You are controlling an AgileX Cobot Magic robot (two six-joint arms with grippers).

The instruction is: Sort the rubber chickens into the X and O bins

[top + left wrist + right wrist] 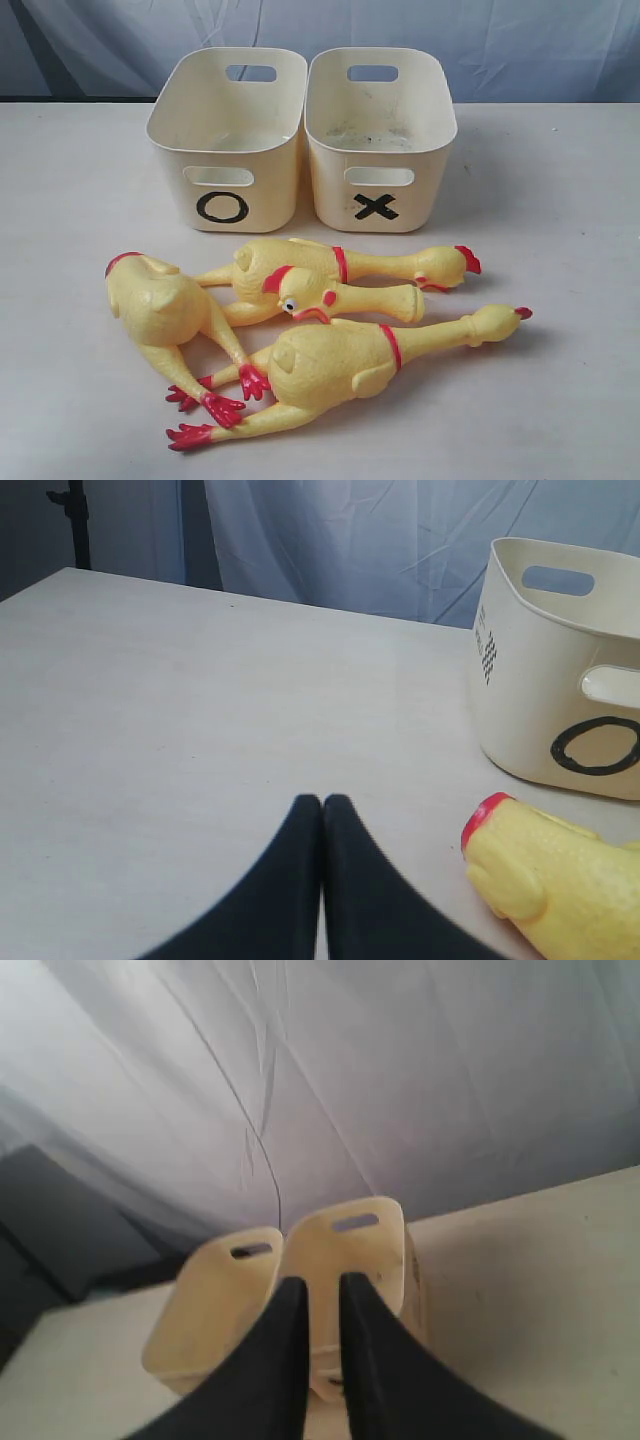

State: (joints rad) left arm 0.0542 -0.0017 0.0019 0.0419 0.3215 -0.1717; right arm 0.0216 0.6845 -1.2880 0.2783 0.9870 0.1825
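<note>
The fat chicken's legs (pixel 192 382) are lying over the large chicken's leg, so my right gripper goes on toward the fat chicken's body (pixel 157 300) until the fingers are on both sides of that body.
Three yellow rubber chickens lie close together in front of the bins. A fat one (pixel 160 305) is at the left, a long one (pixel 345 263) at the back, a loose head and neck (pixel 345 298) in the middle and a large one (pixel 335 362) nearest the front. The cream O bin (pixel 228 150) and X bin (pixel 380 150) stand side by side behind them, both empty inside as far as shows. Neither gripper appears in the exterior view. My left gripper (pixel 322 802) is shut and empty, low over the table beside the fat chicken (pixel 555 885) and the O bin (pixel 560 690). My right gripper (pixel 322 1282) is open by a narrow gap, empty, high and facing both bins (pixel 365 1235).
The pale table (pixel 560 300) extends to either side of the chickens and bins. A blue-grey curtain (pixel 520 40) hangs behind the table's far edge. A dark stand (pixel 75 520) shows at the back in the left wrist view.
</note>
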